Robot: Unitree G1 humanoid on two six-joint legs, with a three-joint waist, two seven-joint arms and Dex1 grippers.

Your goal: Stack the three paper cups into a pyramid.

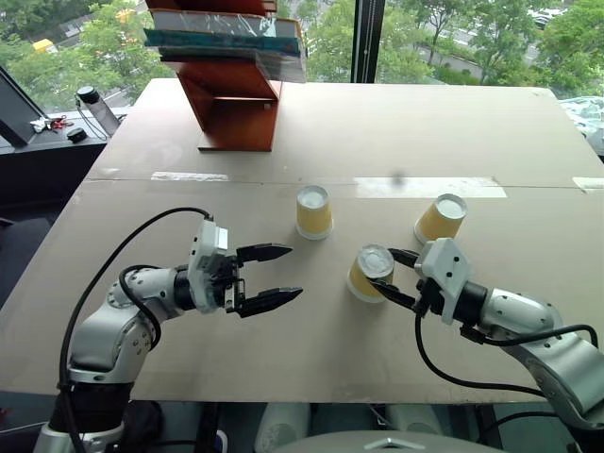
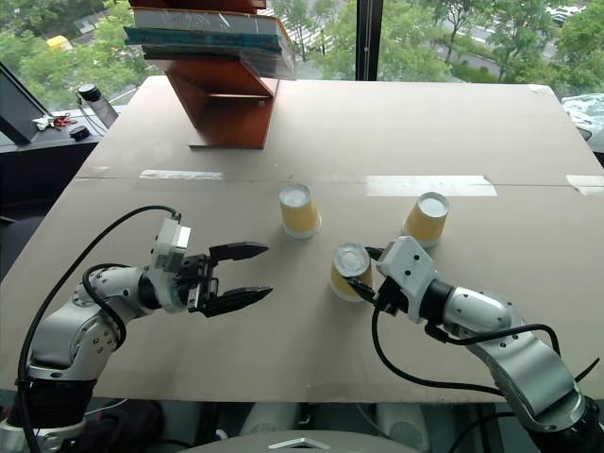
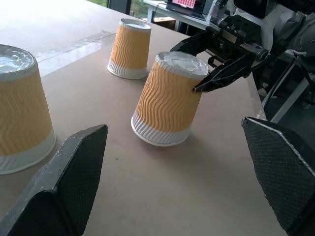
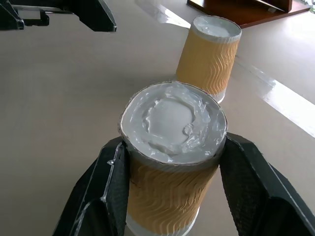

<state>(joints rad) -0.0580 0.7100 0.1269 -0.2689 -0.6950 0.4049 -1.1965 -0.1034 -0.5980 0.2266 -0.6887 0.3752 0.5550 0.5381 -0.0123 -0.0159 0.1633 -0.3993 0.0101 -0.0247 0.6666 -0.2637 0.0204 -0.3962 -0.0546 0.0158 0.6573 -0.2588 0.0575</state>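
Observation:
My right gripper should keep going toward the cup [image 1: 313, 215] nearest the stand, as the held cup [image 1: 366, 277] is upside down and the space that way is open, and let go beside that cup.
Three yellow-tan paper cups stand upside down on the brown table [image 1: 189, 311]. My right gripper [image 1: 385, 274] is shut on the nearest cup [image 1: 368, 274], one finger on each ribbed side just under its white base [image 4: 172, 118]. That cup [image 3: 167, 101] leans in the grip, with its rim at the table surface. A second cup [image 1: 313, 211] stands upright to its far left, and a third cup [image 1: 441, 219] stands to its far right. My left gripper [image 1: 291, 273] hangs open and empty to the left of the held cup, pointing toward it with a gap between.
A brown wooden stand [image 1: 236, 94] holding books sits at the back of the table. Strips of pale tape [image 1: 429, 187] run along a seam behind the cups. A dark bottle [image 1: 97, 109] stands on a ledge at the far left. The table's front edge lies close under both arms.

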